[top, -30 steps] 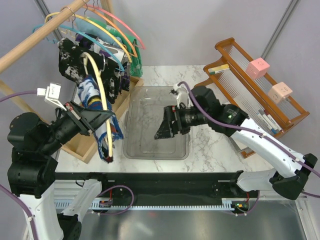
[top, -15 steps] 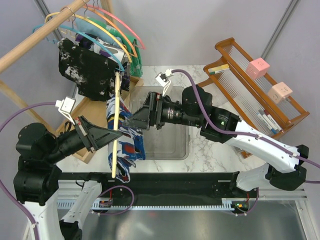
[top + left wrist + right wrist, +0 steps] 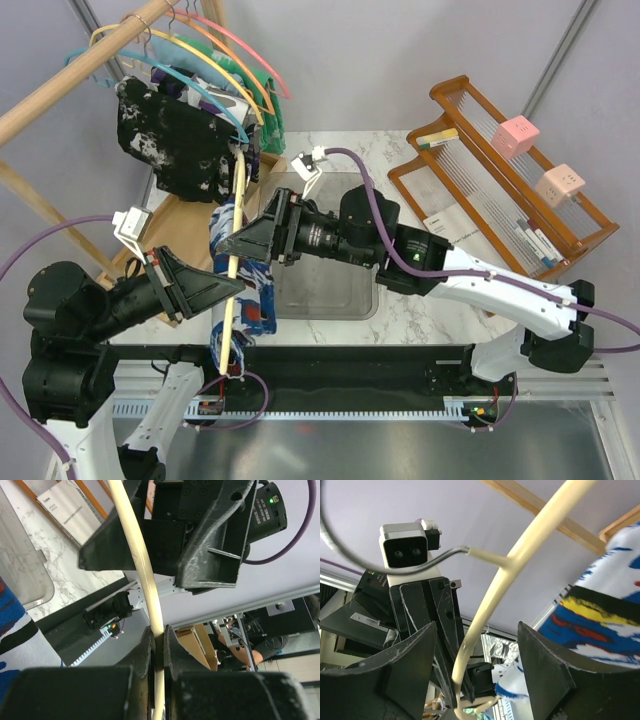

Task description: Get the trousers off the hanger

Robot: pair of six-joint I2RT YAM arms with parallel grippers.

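The robot's left gripper is closed on the hanger bar point(image 3: 232, 270), so the right gripper should take over the hanger before the left gripper pulls at the draped trousers point(image 3: 261, 305).
The cream hanger point(image 3: 238, 182) runs as a long bar from the black garment toward the table's front edge. The blue, white, red and black trousers point(image 3: 262, 290) are draped over its middle. My left gripper point(image 3: 229, 286) is shut on the hanger bar point(image 3: 150, 590), which the left wrist view shows pinched between the two pads. My right gripper point(image 3: 230, 243) has come in from the right and stands open at the hanger. In the right wrist view the curved hanger arm point(image 3: 485, 625) passes through the gap of that gripper point(image 3: 477, 675) without touching either finger, and the trousers point(image 3: 605, 625) hang at the right.
A clear plastic bin point(image 3: 335, 300) sits on the marble table under the right arm. At back left, a wooden rod point(image 3: 60, 95) carries coloured hangers point(image 3: 245, 65) and a black speckled garment point(image 3: 175, 145). A wooden rack point(image 3: 500, 175) stands at right.
My left arm has swung the hanger and trousers forward and toward the middle. My right arm moved left from over the bin to the hanger, its jaws narrowing a little.
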